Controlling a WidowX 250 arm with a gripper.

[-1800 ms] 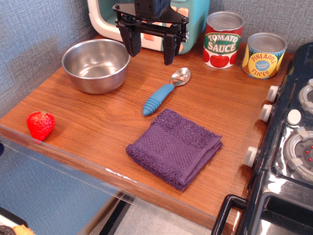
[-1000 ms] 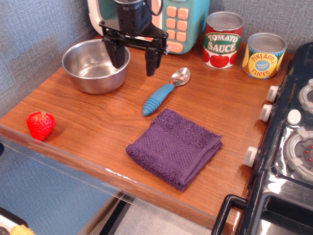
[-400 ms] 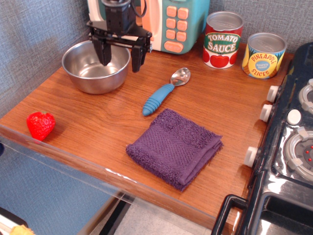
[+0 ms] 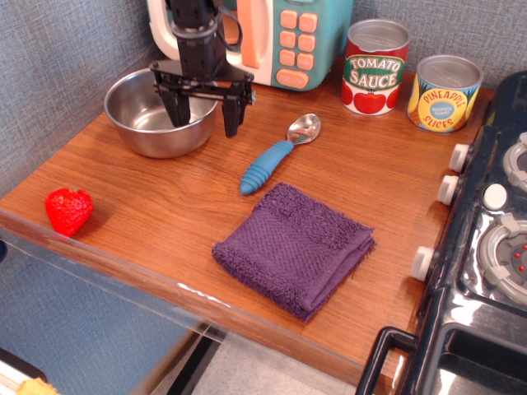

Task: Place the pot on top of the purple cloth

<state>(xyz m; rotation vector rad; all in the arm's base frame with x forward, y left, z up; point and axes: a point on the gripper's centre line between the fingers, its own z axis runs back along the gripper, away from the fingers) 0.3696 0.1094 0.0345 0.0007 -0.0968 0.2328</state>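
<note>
My gripper will lower the pot onto the purple cloth (image 4: 290,247), and I expect the cloth to stay folded and in place, since its stacked edges (image 4: 339,274) lie flat.
The pot (image 4: 148,115) is a shiny steel bowl standing at the back left of the wooden counter. My gripper (image 4: 205,117) is open and straddles the pot's right rim: one finger is inside the bowl, the other outside to its right. It holds nothing. The purple cloth (image 4: 294,248) lies folded flat near the counter's front edge, to the right of and well apart from the pot.
A blue-handled spoon (image 4: 274,157) lies between pot and cloth. A red strawberry (image 4: 68,209) sits front left. Tomato sauce (image 4: 375,67) and pineapple (image 4: 445,93) cans stand at the back right. A toy microwave (image 4: 280,37) is behind the gripper. A stove (image 4: 486,247) borders the right.
My gripper has moved left from above the spoon and come down, so its open fingers now straddle the pot's right rim. The pot and cloth have not moved.
</note>
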